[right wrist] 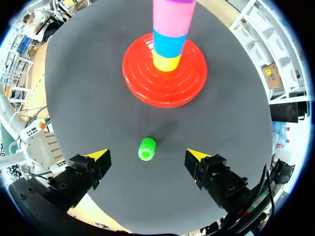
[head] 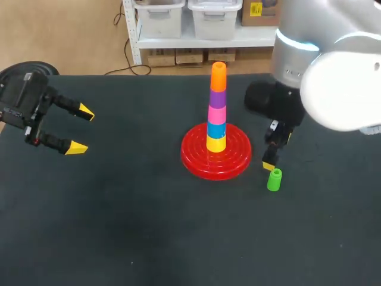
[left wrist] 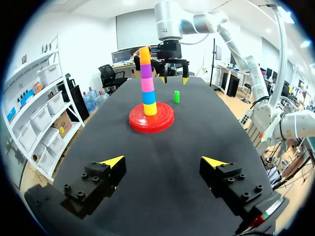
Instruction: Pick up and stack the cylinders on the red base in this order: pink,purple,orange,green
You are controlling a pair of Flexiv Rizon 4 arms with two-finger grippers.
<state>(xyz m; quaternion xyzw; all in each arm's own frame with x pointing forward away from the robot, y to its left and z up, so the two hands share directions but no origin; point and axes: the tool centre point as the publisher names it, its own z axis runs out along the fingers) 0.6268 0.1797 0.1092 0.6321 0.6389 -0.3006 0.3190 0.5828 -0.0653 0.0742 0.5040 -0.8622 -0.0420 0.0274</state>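
My gripper will press the green cylinder onto the stack (head: 218, 107). The stack should lean a little and then straighten, because it rises tall and slim from the red base.
On the red base (head: 216, 156) (left wrist: 151, 118) (right wrist: 165, 78) stands a stack of yellow, blue, pink (head: 216, 114), purple (head: 218, 98) and orange (head: 218, 75) cylinders. The green cylinder (head: 274, 179) (left wrist: 176, 96) (right wrist: 146, 148) stands on the table just right of the base. My right gripper (head: 273, 152) (right wrist: 147, 155) hangs open above it, and the cylinder shows between the yellow fingertips, untouched. My left gripper (head: 82, 129) (left wrist: 162, 161) is open and holds nothing, far to the left of the stack.
The black table (head: 119, 226) runs wide in front of the base and between the left gripper and the stack. My right arm's white body (head: 333, 77) looms over the table's right rear.
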